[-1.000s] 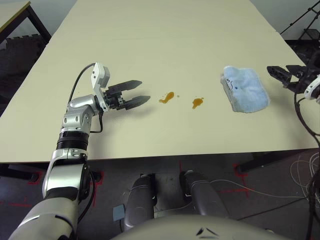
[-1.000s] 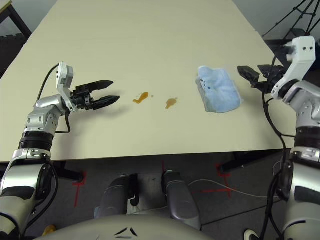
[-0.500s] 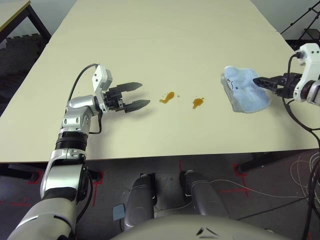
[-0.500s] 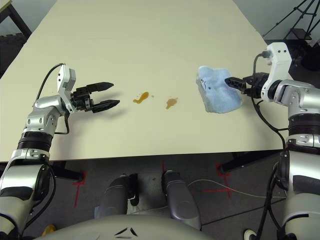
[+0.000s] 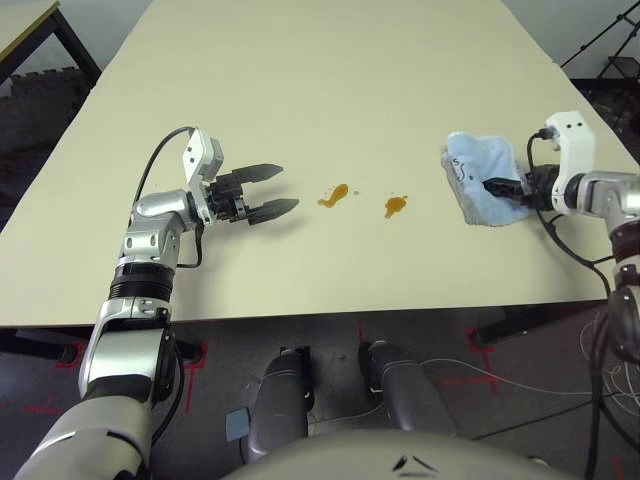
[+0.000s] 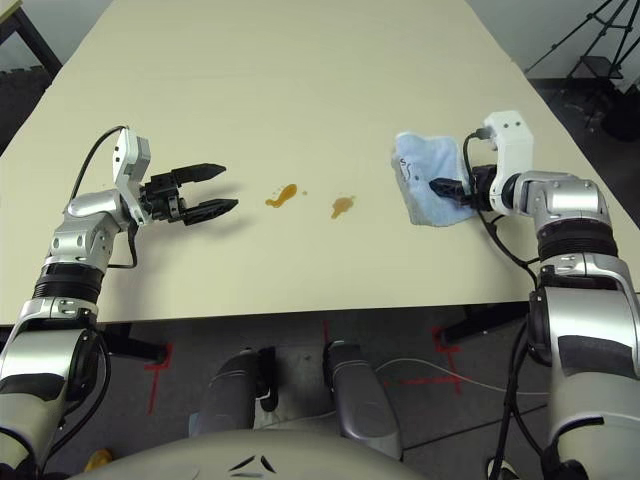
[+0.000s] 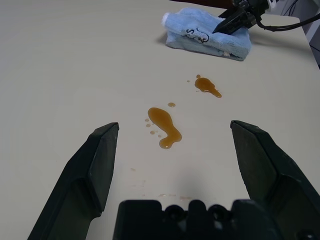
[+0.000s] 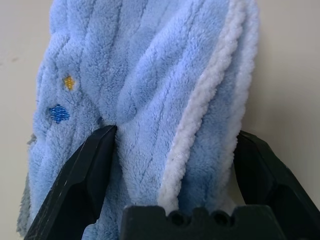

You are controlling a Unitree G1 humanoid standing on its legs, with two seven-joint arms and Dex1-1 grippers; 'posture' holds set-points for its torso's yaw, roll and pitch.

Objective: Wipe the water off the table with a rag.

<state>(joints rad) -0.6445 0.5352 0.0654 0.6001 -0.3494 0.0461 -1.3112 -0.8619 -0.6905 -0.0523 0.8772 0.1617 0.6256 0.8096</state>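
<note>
White edges [image 8: 199, 111] lie doubled between my right gripper's fingers. The light blue rag [image 5: 486, 178] will bunch up at the pinch and stay folded when I wipe.
The light blue rag [image 5: 470, 160] lies crumpled near the right edge of the pale beige table [image 5: 330, 80]. My right gripper [image 5: 490, 187] is low over it and open, and in the right wrist view its two fingers [image 8: 90, 165] straddle a thick fold of the rag [image 8: 150, 75]. The spill shows as two orange-brown blotches [image 5: 334, 194] [image 5: 395, 206] mid-table, left of the rag. My left gripper [image 5: 290, 186] hovers open just left of the blotches, pointing at them, with nothing between its fingers [image 7: 95, 160]. The nearer blotch [image 7: 165, 127] lies just ahead of it.
The table's right edge runs close behind the rag. A dark-legged second table [image 5: 30, 25] stands at the far left and tripod legs [image 5: 610, 50] at the far right. Cables [image 5: 600, 340] lie on the floor below the right arm.
My right gripper has moved in from just right of the rag and come down onto it, still open. The left gripper has hardly moved.
</note>
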